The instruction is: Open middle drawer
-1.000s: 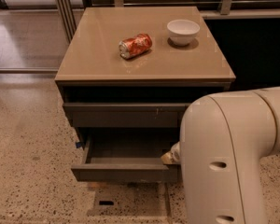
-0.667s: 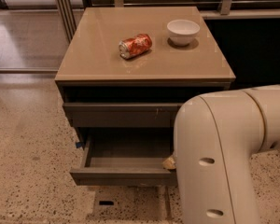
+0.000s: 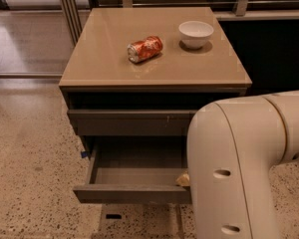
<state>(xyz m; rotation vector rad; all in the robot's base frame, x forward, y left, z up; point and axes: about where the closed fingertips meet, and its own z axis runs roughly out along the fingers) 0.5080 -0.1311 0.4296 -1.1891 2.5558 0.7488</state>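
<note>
The middle drawer's front panel (image 3: 167,194) has my gripper's fingers just inside it, and there is open floor ahead (image 3: 149,221). I carry on pulling until the drawer is all the way out.
The middle drawer (image 3: 132,193) stands pulled out of the cabinet, its plain dark grey-brown front facing me and its shallow grey tray (image 3: 139,171) showing inside. The closed top drawer (image 3: 129,121) sits above it. My gripper (image 3: 183,179) is at the open drawer's right front corner, just inside the front panel. Only a small tan tip of it shows. The rest is hidden behind my big white arm (image 3: 234,168), which also covers the drawer's right end.
The tan cabinet top (image 3: 104,59) carries a crushed orange can (image 3: 145,49) lying on its side and a white bowl (image 3: 196,33). A dark counter wall stands at the right. Speckled floor (image 3: 30,163) lies to the left and in front.
The middle drawer has come out a little further toward me. My white arm has shifted left and toward the camera and fills more of the lower right.
</note>
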